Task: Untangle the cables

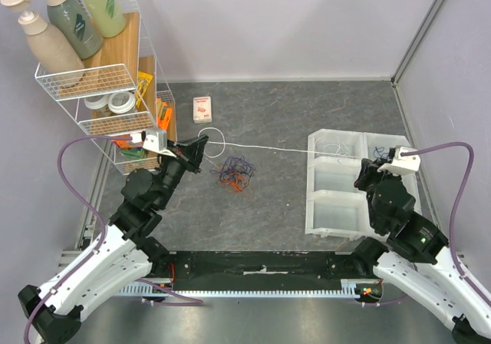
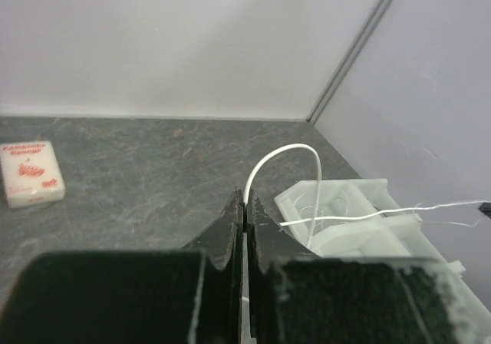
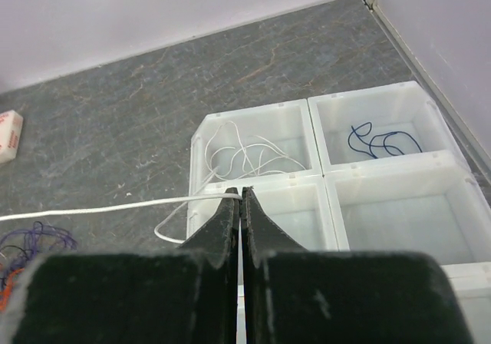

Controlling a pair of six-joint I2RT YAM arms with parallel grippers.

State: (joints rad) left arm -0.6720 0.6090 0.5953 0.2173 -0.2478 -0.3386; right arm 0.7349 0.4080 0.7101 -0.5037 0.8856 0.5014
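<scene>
Next, I open my left gripper first, because both grippers hold the white cable taut (image 1: 265, 147). Then my right gripper should lift the cable and lower it into the white cables' compartment (image 1: 334, 143).
A white cable (image 1: 268, 148) is stretched taut above the table between my two grippers. My left gripper (image 1: 198, 150) is shut on its left end, where the cable loops up from the tips (image 2: 288, 150). My right gripper (image 1: 362, 173) is shut on its right end above the white compartment tray (image 1: 311, 206); the cable runs off left from the tips (image 3: 92, 208). A tangle of purple, dark blue and orange-red cables (image 1: 236, 172) lies on the table between the arms. White cables (image 3: 245, 156) lie in one tray compartment and a dark blue cable (image 3: 380, 140) in another.
A wire shelf rack (image 1: 100, 83) with pump bottles, tape rolls and small items stands at the back left, close to my left gripper. A small white box with red print (image 1: 202, 109) lies near the back wall. Walls close in the table at back and right.
</scene>
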